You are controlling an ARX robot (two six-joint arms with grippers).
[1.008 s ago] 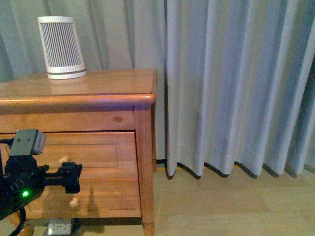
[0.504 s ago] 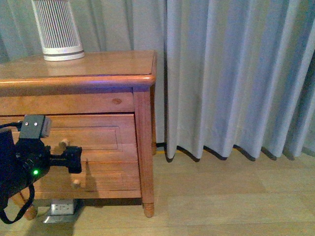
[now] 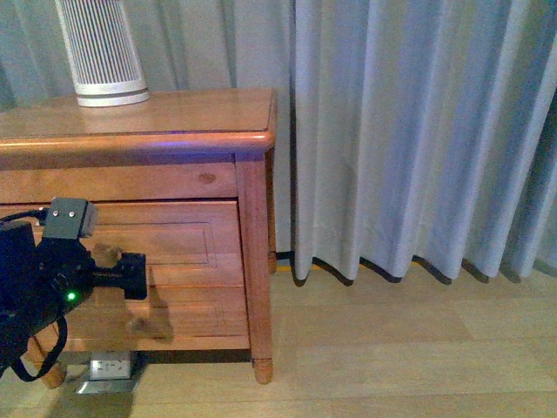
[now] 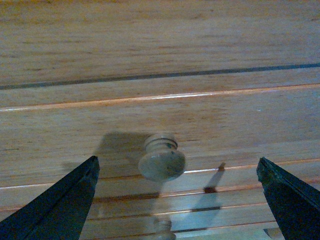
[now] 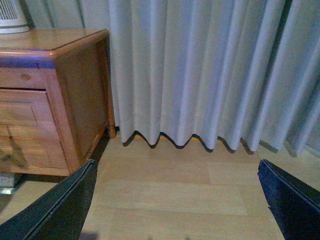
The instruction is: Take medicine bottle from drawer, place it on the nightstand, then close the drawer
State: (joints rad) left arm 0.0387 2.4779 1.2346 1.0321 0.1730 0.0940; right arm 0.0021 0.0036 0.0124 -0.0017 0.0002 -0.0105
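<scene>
My gripper will make the drawer [image 3: 184, 233] slide straight out and stay level when it pulls the knob, because a straight dark gap [image 3: 170, 201] runs along the drawer's top edge.
The nightstand [image 3: 174, 122] stands at the left of the front view. Its upper drawer [image 3: 187, 244] is shut; the round knob [image 4: 161, 160] shows close up in the left wrist view. My left gripper [image 3: 130, 274] is open right in front of the drawer, and in the left wrist view [image 4: 177, 200] the knob lies between and just beyond its spread fingers [image 4: 55, 205], not touching them. My right gripper [image 5: 175, 200] is open and empty over the floor, right of the nightstand [image 5: 75, 95]. The medicine bottle is hidden.
A large white striped canister [image 3: 100, 48] stands at the back left of the nightstand top. The lower drawer's knob [image 4: 164, 227] sits just below the upper one. Grey curtains [image 3: 409, 131] hang to the right over a pale wood floor [image 3: 392, 348]. A wall socket plate [image 3: 109, 366] lies under the nightstand.
The front view has shifted, so the nightstand sits higher in the picture. My left gripper has edged up and closer to the upper drawer's knob.
</scene>
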